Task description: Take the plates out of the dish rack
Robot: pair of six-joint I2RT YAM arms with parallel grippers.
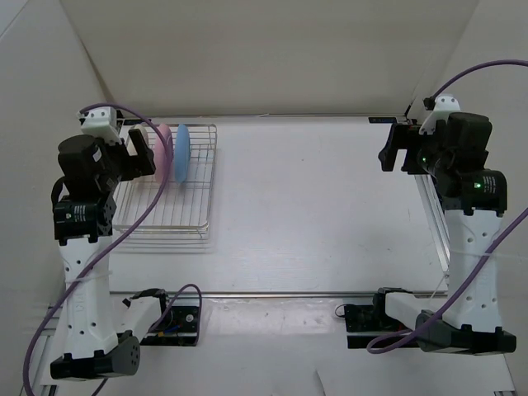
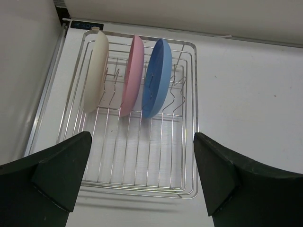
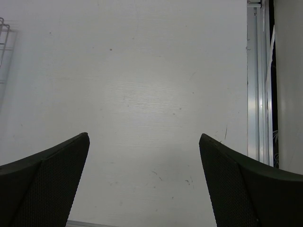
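My left gripper is heading for the cream-white plate's near rim and should continue and close there, as an open gap separates that plate from the pink plate.
The silver wire dish rack lies at the table's far left. Three plates stand on edge in its far half, side by side: cream-white, pink and light blue. In the top view the blue plate and the pink plate show, while my left arm mostly hides the cream one. My left gripper hangs open above the rack's near half, short of the plates, holding nothing. My right gripper is open over bare table at the far right.
White walls close in the table at the back and on both sides. A metal rail runs along the right edge. A corner of the rack shows at the left of the right wrist view.
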